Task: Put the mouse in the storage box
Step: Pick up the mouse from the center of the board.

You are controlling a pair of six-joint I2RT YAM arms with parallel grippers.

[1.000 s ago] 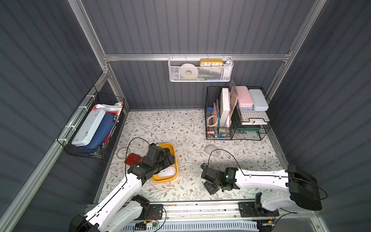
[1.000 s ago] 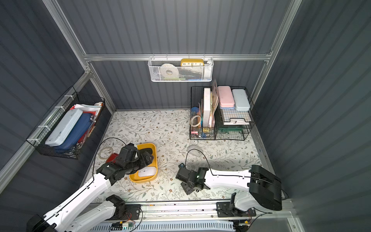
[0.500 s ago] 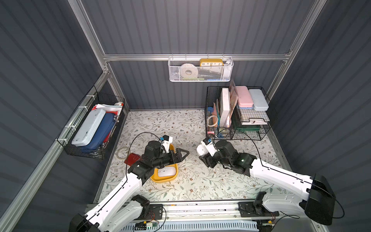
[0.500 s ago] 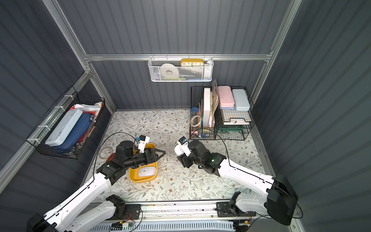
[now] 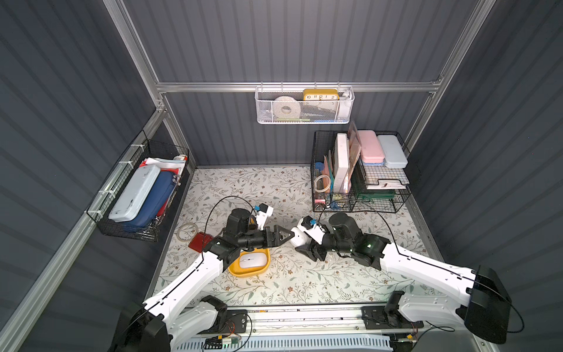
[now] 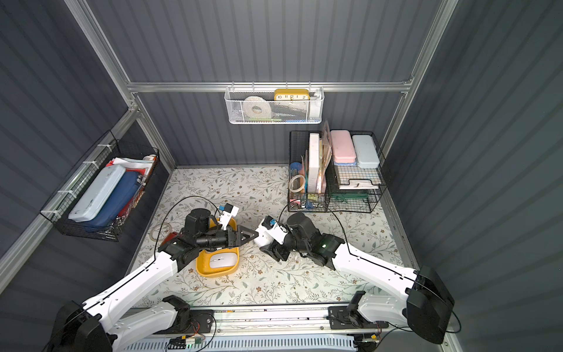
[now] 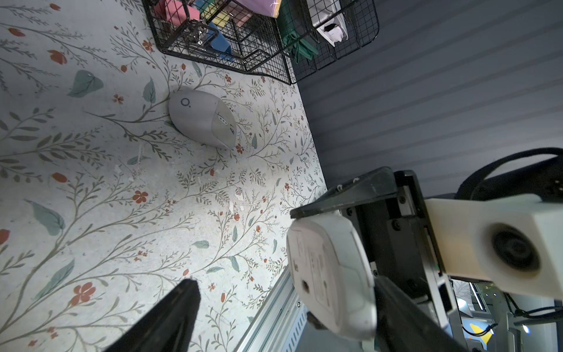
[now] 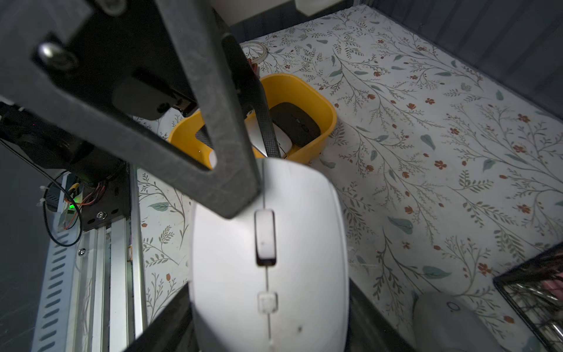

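I should take the mouse's front end (image 8: 298, 179) with my left gripper and carry the mouse to the storage box, because my right gripper is holding the white mouse (image 5: 298, 237) away from the storage box.
My right gripper (image 5: 300, 242) (image 8: 271, 304) is shut on a white mouse (image 5: 298, 237) (image 6: 262, 238) (image 8: 268, 228), held in the air above the middle of the mat. My left gripper (image 5: 288, 234) (image 6: 253, 234) is open and points at the mouse, with one finger (image 8: 225, 170) across its front end. The left wrist view shows the mouse's underside (image 7: 332, 274) beside the other finger (image 7: 170, 317). The yellow storage box (image 5: 264, 269) (image 6: 201, 269) (image 8: 304, 88) sits under the left wrist. A white mouse (image 5: 249, 261) and a black one (image 8: 294, 122) lie in it.
A grey mouse (image 7: 202, 119) (image 8: 451, 323) lies on the mat near the black wire rack (image 5: 359, 183). A red object (image 5: 198, 240) and a pale ring (image 5: 186, 231) lie left of the box. A wire basket (image 5: 137, 195) and a white mesh basket (image 5: 304, 105) hang on the walls.
The right gripper has moved from near the front edge to the middle, carrying the white mouse. The left gripper has swung from over the box to meet it, and the two have closed in.
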